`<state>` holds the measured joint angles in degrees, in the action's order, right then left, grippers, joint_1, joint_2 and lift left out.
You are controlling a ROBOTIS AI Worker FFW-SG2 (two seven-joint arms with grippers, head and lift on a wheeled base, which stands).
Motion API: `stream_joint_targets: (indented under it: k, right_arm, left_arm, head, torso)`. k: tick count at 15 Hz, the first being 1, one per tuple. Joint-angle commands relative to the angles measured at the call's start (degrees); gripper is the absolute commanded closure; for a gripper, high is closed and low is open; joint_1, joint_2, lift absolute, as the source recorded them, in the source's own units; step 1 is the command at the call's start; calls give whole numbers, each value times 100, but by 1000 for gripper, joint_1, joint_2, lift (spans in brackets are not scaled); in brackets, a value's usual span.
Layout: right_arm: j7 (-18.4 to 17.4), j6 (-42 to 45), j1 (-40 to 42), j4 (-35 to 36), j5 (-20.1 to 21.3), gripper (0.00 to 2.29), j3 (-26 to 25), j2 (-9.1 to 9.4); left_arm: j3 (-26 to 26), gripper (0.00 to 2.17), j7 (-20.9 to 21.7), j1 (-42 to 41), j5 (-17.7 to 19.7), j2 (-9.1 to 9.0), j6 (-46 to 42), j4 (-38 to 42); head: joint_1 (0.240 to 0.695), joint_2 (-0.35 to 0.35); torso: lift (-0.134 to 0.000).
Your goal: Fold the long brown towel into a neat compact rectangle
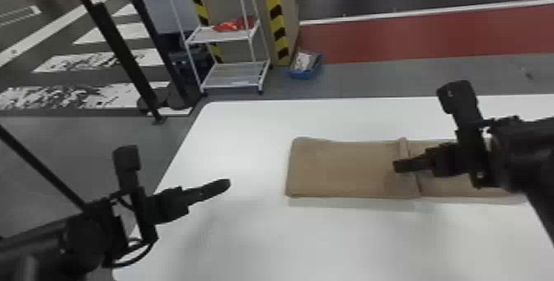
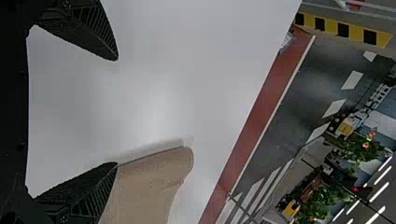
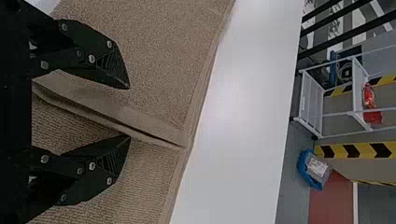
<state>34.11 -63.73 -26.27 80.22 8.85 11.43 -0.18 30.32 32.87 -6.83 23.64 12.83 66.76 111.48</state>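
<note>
My gripper will lift and bend the brown towel (image 1: 348,169) up as a flap, the rest staying flat, since the towel's raised fold (image 3: 119,114) stands loose across the flat towel.
The brown towel (image 1: 346,169) lies flat as a long strip on the white table, with a raised ridge across it near my right gripper (image 1: 406,165). Seen from the right wrist, my right gripper (image 3: 130,112) stands open over the towel (image 3: 159,56), one finger on either side of that ridge. Left of the towel, over bare table, is my left gripper (image 1: 222,184). In the left wrist view the left gripper (image 2: 116,112) is open with nothing between its fingers; a rounded end of the towel (image 2: 144,186) shows beyond one finger.
The white table (image 1: 247,136) extends on all sides of the towel's left end. Past its far edge stand a white wire shelf (image 1: 235,74) and a blue bin (image 1: 305,68) on the floor. Black posts (image 1: 123,53) rise at the far left.
</note>
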Motion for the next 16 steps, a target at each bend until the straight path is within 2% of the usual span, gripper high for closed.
stream_joint_targets:
  k: [1,4,7,12,15,16]
  right_arm:
    - [8,119,-9,-60,2,603,9,23]
    - [8,119,-27,-156,64,610,26,23]
    - [16,154,-62,-174,64,711,35,23]
    - [8,154,-80,-165,99,1001,26,23]
    - [8,154,-80,-174,108,1004,35,23]
    - [8,154,-80,-165,108,1133,26,23]
  left_arm:
    - [0,87,0,-3,0,0,0,5]
    - [0,87,0,-3,0,9,0,14]
    - [0,87,0,-3,0,18,0,14]
    - [0,87,0,-3,0,27,0,23]
    - [0,87,0,-3,-9,27,0,23]
    - [0,87,0,-3,-9,35,0,23]
  head:
    - [695,292]
    - [695,293]
    - [695,291]
    - [695,291]
    - [695,290]
    - [695,290]
  torso:
    - [-124]
    - [-124]
    - [-124]
    - [-124]
    - [-124]
    - [-124]
